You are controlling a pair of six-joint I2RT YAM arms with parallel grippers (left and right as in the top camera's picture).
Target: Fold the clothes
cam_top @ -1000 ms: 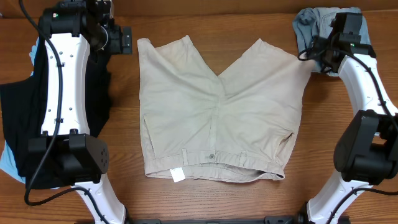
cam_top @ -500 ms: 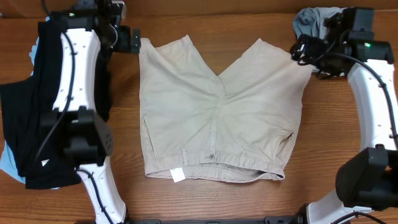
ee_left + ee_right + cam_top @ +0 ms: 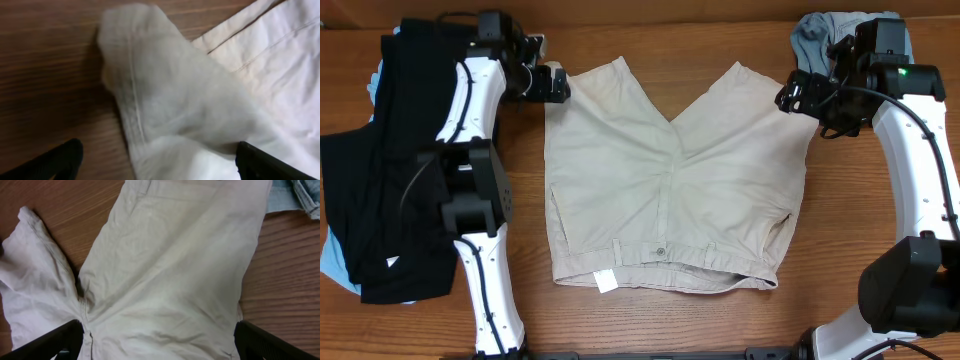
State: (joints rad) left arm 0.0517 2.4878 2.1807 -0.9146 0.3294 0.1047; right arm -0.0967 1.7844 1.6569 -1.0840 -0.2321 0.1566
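The leg hem under my left gripper is bunched up into a raised fold point(image 3: 172, 65). Next, my left gripper pulls the hem's outer corner away from the other leg before it folds.
Pale beige khaki shorts point(image 3: 665, 180) lie flat on the wooden table, legs to the far side, waistband with button and white tag point(image 3: 605, 281) at the near side. My left gripper point(image 3: 557, 83) is open at the far corner of the left leg hem point(image 3: 150, 90), fingers either side of the cloth. My right gripper point(image 3: 800, 95) is open above the far corner of the right leg; the right wrist view looks down on both legs point(image 3: 170, 270). Black garments point(image 3: 370, 190) lie at the left. Faded blue denim shorts point(image 3: 820, 35) sit at the far right, also in the right wrist view point(image 3: 300, 195).
A light blue cloth point(image 3: 332, 262) peeks from under the black pile at the table's left edge. Bare wooden table point(image 3: 670, 330) shows along the near side and between the shorts and the right arm base point(image 3: 910, 290).
My left gripper has moved right onto the left leg's far corner. My right gripper has moved left and slightly nearer, over the right leg's far corner.
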